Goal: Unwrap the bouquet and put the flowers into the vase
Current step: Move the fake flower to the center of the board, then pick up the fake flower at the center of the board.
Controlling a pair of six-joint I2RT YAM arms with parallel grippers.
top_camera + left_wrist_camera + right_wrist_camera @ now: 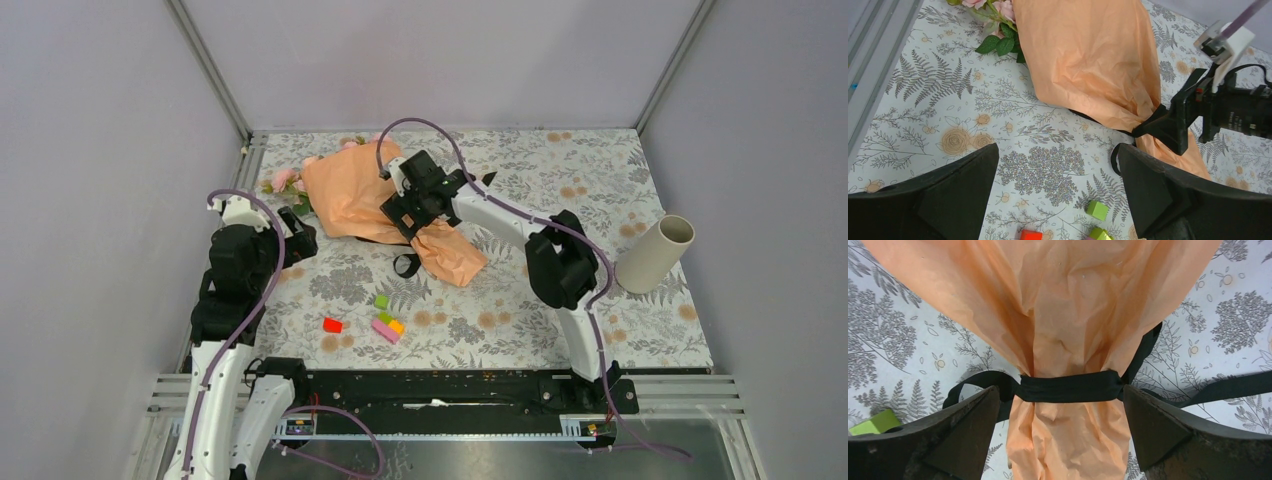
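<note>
The bouquet's narrow neck (pixel 1069 366) is in line with my right gripper's open fingers, which are set across it. I should keep going down until they are on both sides of the black ribbon (pixel 1071 388), and then close them there.
The bouquet (pixel 355 190) lies on the table, wrapped in orange paper (pixel 1088 55) and tied at its narrow neck with a black ribbon (pixel 1068 386). Pink flowers (pixel 285 180) with green leaves (pixel 998 45) poke out of its far-left end. My right gripper (pixel 1060 390) is open and straddles the tied neck, one finger (pixel 1168 127) on each side just below the ribbon, apart from the paper. My left gripper (pixel 1057 150) stands open over bare tablecloth to the near left of the bouquet, holding nothing. The beige vase (pixel 655 255) stands upright at the table's right edge.
Small coloured blocks lie on the floral tablecloth near the front: a red one (pixel 332 325), a green one (pixel 381 301) and a pink, orange and green cluster (pixel 388 326). A loose ribbon loop (pixel 405 265) trails in front of the bouquet. Grey walls enclose the table.
</note>
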